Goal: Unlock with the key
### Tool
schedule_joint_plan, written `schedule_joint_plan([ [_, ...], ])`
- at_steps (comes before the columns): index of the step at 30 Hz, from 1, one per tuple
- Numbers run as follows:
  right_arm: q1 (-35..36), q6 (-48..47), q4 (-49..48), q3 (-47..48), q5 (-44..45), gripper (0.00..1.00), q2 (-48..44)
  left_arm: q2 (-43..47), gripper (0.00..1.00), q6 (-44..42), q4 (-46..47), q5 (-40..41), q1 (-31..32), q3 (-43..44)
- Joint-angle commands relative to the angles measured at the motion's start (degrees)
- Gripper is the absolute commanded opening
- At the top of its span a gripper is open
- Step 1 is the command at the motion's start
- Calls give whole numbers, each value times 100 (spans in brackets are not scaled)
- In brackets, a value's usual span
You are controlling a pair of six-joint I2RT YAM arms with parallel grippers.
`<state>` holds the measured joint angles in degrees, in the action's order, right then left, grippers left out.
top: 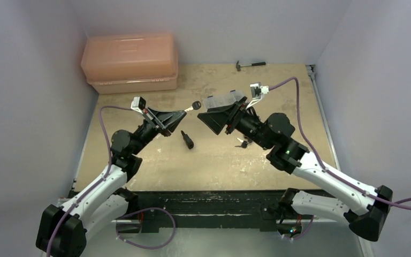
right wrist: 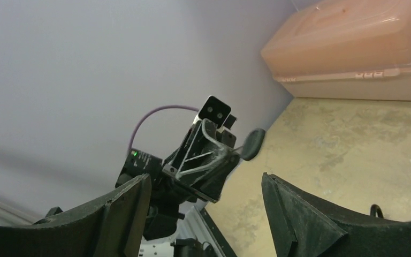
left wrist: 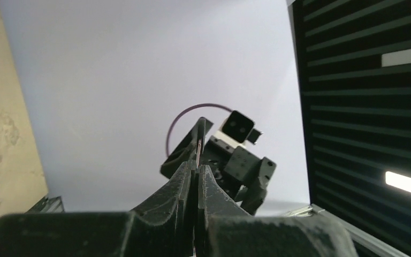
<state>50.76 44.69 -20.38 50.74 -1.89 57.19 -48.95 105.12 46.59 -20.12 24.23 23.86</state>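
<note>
The key's black head is sticking out free toward the open fingers of my right gripper, so my right gripper should keep moving closer until its fingers are on both sides of the head.
The key has a rounded black head and is held above the table, between the two arms. My left gripper is shut on its metal blade, with the head sticking out towards the right arm. In the left wrist view a thin strip of the blade shows past the closed left gripper. The right wrist view shows the key's head at the tip of the left gripper. My right gripper faces the key from close by, jaws wide open with nothing between them.
A small black padlock lies on the table below the grippers. A dark bunch of small parts sits under the right arm. A clear plastic box, a hammer and an orange toolbox are further back.
</note>
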Motion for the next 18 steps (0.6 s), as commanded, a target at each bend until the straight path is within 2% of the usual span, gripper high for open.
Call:
schedule_joint_plan([
  [1, -80, -386, 1845, 798, -210, 83, -146, -360, 0, -1067, 86, -1071, -180, 517],
  [5, -249, -649, 2765, 1128, -782, 82, -82, -601, 0, -1861, -82, -1864, -424, 919],
  [10, -357, -938, 3306, 1165, -1041, 80, -220, -738, 0, -3570, -1661, -2384, -489, 1684],
  [15, -458, -1029, 3557, 1313, -1171, 79, -253, -838, 0, -4319, -2195, -2794, -489, 2120],
  [18, -636, -1098, 3411, 1295, -1627, 76, -239, -903, 0, -4839, -2835, -2817, -489, 2419],
])
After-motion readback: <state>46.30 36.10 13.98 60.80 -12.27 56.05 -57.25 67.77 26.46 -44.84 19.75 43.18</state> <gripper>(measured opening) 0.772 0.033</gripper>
